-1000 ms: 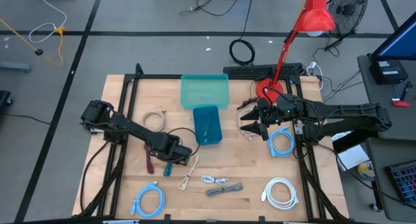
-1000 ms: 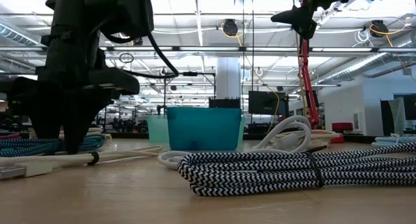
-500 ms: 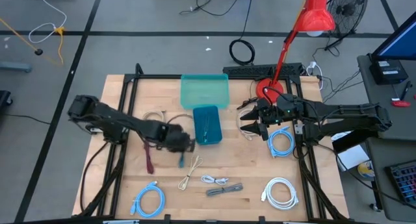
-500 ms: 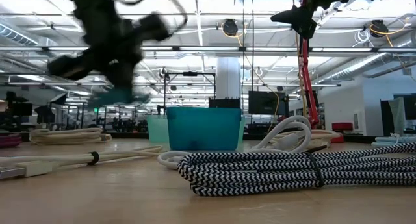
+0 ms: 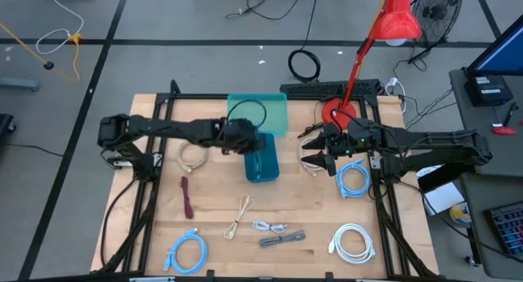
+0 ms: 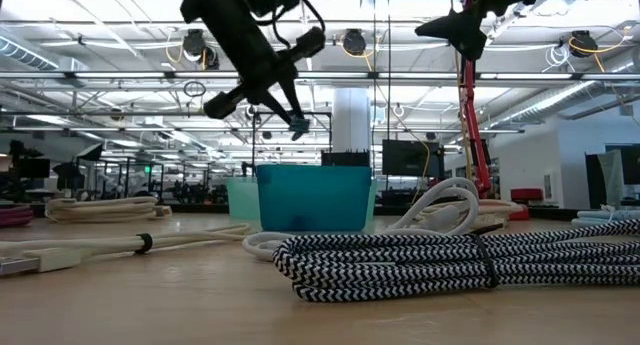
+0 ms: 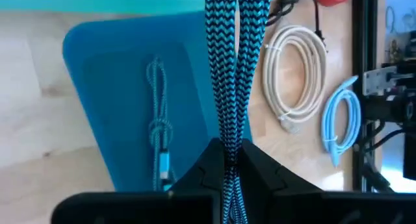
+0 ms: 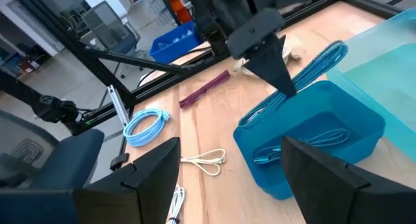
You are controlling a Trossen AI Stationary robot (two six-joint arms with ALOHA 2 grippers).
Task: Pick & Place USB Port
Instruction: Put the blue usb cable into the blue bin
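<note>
The folded cable bundle is hanging over the blue bin's rim [image 7: 247,130]. I should use my left gripper to move it back over the bin's middle [image 7: 146,110] and lower it inside before I open the gripper.
My left gripper [image 5: 245,140] hangs over the blue bin [image 5: 261,159], shut on a USB cable braided in teal and black [image 7: 235,62], folded into a narrow bundle. In the right wrist view the bundle [image 8: 312,67] stretches over the bin's [image 8: 312,146] left rim. Another teal cable [image 7: 156,126] lies on the bin's floor. A pale teal tray [image 5: 257,114] stands behind the bin. My right gripper [image 5: 315,154] waits open in the air right of the bin, holding nothing. My left gripper pinches the folded cable bundle [image 7: 229,143] between its two fingers, about midway along its length, at least two strands side by side. The fingers [image 8: 283,78] slant down from the table's left. The bundle is lifted clear and sticks out to both sides of the fingers.
Loose cables lie around: a beige coil [image 5: 192,154], a maroon cable [image 5: 187,198], pale blue coils [image 5: 188,251] [image 5: 353,177], a cream cable [image 5: 239,215], a grey bundle [image 5: 282,237], a white coil [image 5: 353,241]. A red lamp [image 5: 359,69] stands at the far right.
My left gripper has taken the teal braided cable up off the table in front of the bin's left corner. It has risen and swung toward the far edge and the right, tipping up from pointing steeply down. The cable now hangs clear over the blue bin.
</note>
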